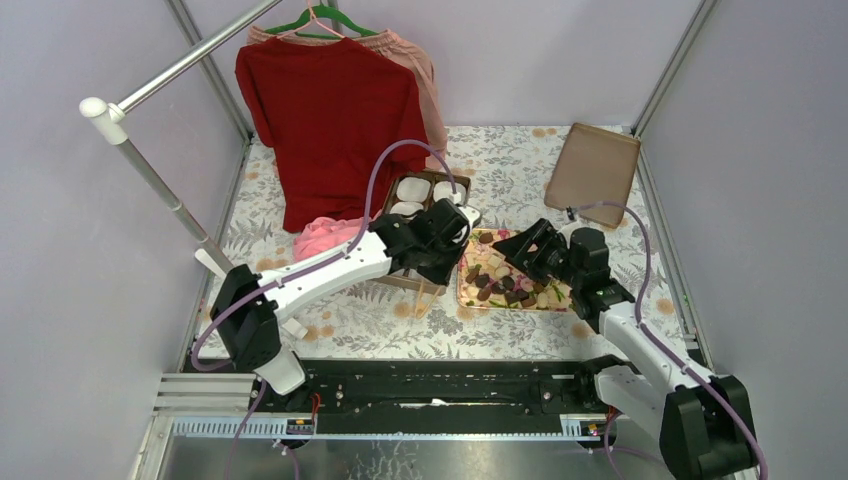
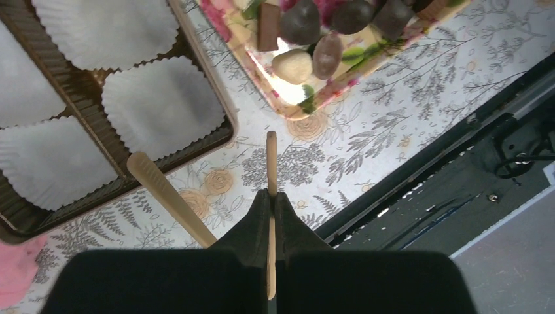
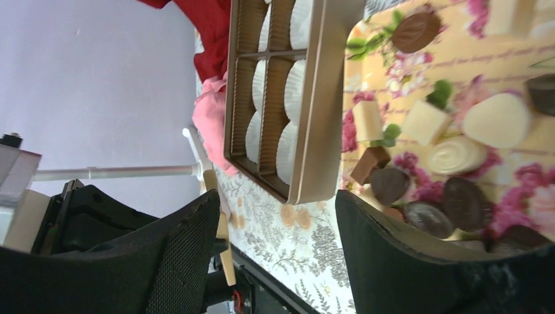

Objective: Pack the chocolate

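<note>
One arm of the wooden tongs (image 2: 169, 196) spreads outside my left gripper. My right gripper should hold the other arm's end (image 2: 271, 140) while my left gripper grabs both arms.
The chocolate (image 1: 505, 283), dark and cream pieces, lies on a flower-patterned tray (image 1: 512, 307) at table centre. It also shows in the left wrist view (image 2: 313, 47) and the right wrist view (image 3: 458, 196). A brown divided box (image 1: 388, 205) with white paper cups (image 2: 163, 104) stands left of the tray. My left gripper (image 1: 437, 262) hovers between box and tray, shut on one arm of wooden tongs (image 2: 271, 163); the other arm (image 2: 167, 196) splays left. The tong tips are empty, above the cloth. My right gripper (image 1: 515, 250) is open and empty over the tray's left part (image 3: 278, 203).
The box's flat brown lid (image 1: 592, 172) lies at the back right. A red shirt (image 1: 330, 110) hangs on a rail at the back left, with a pink cloth (image 1: 325, 238) below it beside the box. The table's black front rail (image 1: 450, 385) runs along the near edge.
</note>
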`<state>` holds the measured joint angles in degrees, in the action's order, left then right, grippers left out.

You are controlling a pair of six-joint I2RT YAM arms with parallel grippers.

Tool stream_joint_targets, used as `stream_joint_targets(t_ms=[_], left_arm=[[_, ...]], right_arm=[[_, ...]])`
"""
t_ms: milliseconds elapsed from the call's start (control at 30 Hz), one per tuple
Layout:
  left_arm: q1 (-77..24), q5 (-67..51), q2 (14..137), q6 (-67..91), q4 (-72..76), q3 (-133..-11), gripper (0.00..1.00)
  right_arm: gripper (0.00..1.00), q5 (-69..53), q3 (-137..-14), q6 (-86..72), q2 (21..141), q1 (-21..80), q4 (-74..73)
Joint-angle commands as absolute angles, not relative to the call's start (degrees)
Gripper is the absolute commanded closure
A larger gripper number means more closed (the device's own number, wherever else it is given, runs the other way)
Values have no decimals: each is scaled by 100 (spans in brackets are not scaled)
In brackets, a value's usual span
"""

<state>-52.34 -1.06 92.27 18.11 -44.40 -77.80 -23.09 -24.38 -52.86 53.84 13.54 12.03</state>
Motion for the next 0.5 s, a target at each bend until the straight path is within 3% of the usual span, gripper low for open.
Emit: stream_joint_targets(t_ms=[0, 467], left_arm=[[-5394, -223, 9381, 1944, -4078, -8133, 100], [-5502, -284, 9719, 2205, -3991, -8512, 100]], right_arm=[[29, -2157, -2406, -5842, 5667, 1787, 2279], [46, -2002, -2399, -6080, 6424, 2848, 3100]])
